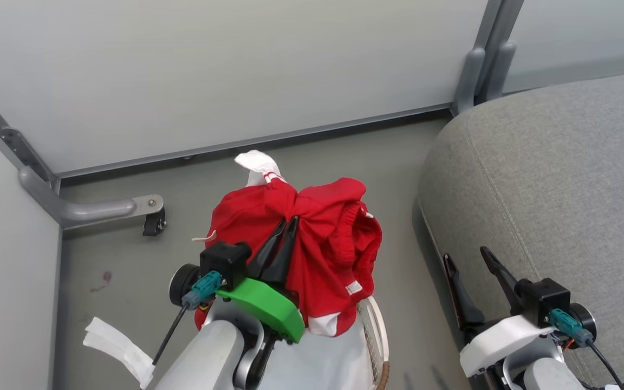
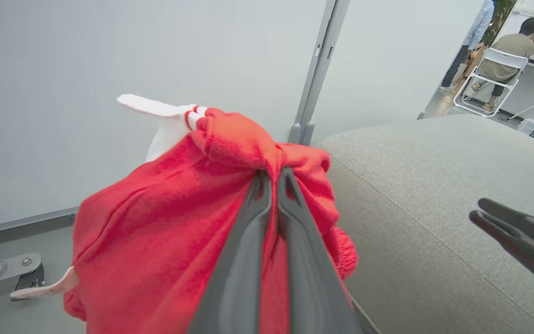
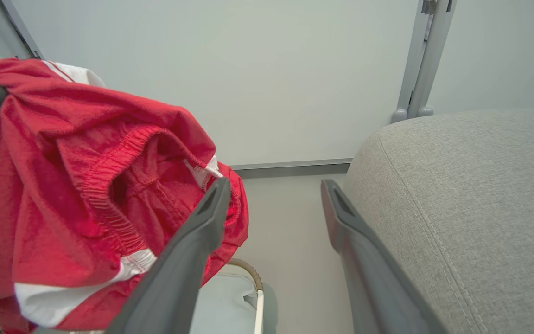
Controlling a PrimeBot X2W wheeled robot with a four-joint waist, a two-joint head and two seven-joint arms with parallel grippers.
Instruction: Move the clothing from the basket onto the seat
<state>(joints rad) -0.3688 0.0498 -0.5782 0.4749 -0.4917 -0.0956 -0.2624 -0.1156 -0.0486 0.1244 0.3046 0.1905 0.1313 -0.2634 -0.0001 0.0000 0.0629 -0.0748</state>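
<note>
Smooth white liner (image 1: 326, 359) is visible below the red clothing, so the robot should expect the basket (image 1: 375, 341) to be empty of other clothing when it carries this away.
The red clothing (image 1: 323, 238) hangs bunched from my left gripper (image 1: 286, 225), which is shut on a fold near its top; a white striped cuff sticks up behind. In the left wrist view the clothing (image 2: 165, 241) drapes around the closed fingers of that gripper (image 2: 271, 178). It hangs above the basket (image 1: 378, 330), whose woven rim and white liner show below it, also in the right wrist view as basket (image 3: 254, 287). The grey seat (image 1: 556, 200) lies to the right. My right gripper (image 1: 466, 259) stands open beside the seat's edge, shown again as gripper (image 3: 274, 185), with the clothing (image 3: 72, 185) at its left.
Pale partition walls with metal posts (image 1: 480, 65) close the back and left. A caster foot (image 1: 152, 216) sits on the grey floor at the left, and a white strip (image 1: 117, 344) lies near my left forearm. A person sits at a desk far off (image 2: 508, 51).
</note>
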